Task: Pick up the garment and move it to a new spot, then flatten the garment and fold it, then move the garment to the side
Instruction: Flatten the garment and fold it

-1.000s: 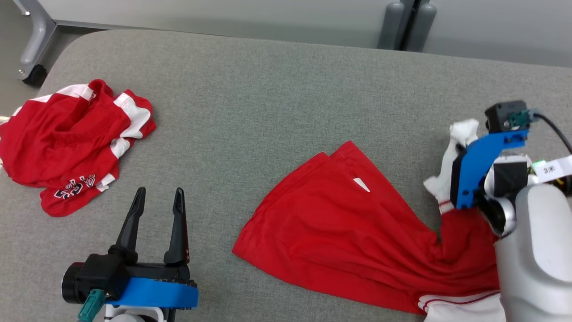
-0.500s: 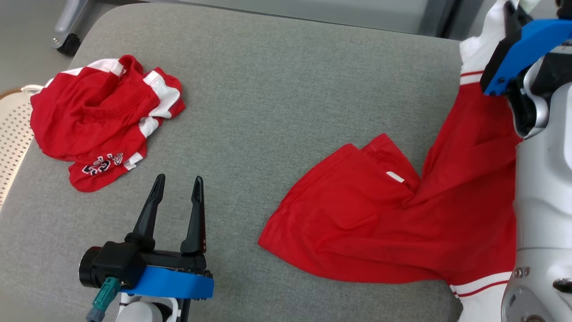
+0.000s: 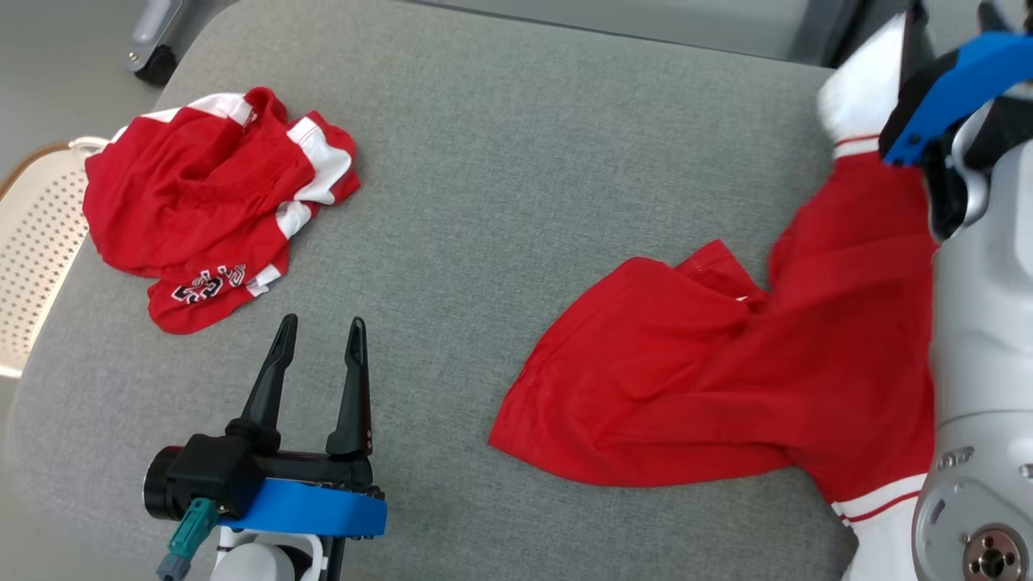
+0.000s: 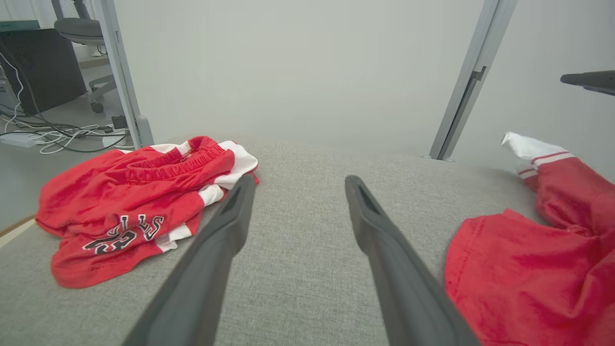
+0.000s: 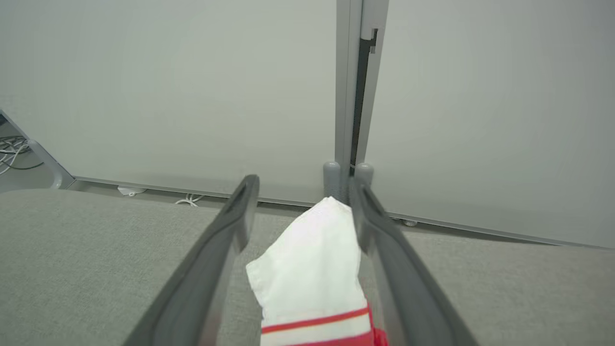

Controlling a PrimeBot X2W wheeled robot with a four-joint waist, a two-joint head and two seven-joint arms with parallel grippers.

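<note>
When I lift the red shirt, its bottom side should show black lettering: its upper side is plain, while the matching bunched garment carries lettering.
The garment is a red shirt with white trim, spread crumpled over the right part of the grey padded table. Its white sleeve end rises toward the far right corner. In the right wrist view that sleeve end stands between the fingers of my right gripper, which is open; the cloth brushes the right-hand finger. My left gripper hovers open and empty near the table's front left, well clear of the garment's hem. In the left wrist view, the left gripper points across bare table.
A second red and white garment with black lettering lies bunched at the far left. A cream perforated basket sits beyond the table's left edge. A caster wheel and grey partition panels stand behind the table.
My right gripper carried the white sleeve up and toward the far right, then opened, so the sleeve is loose between its fingers. The head camera shifted; the left gripper has moved left over the table, away from the shirt.
</note>
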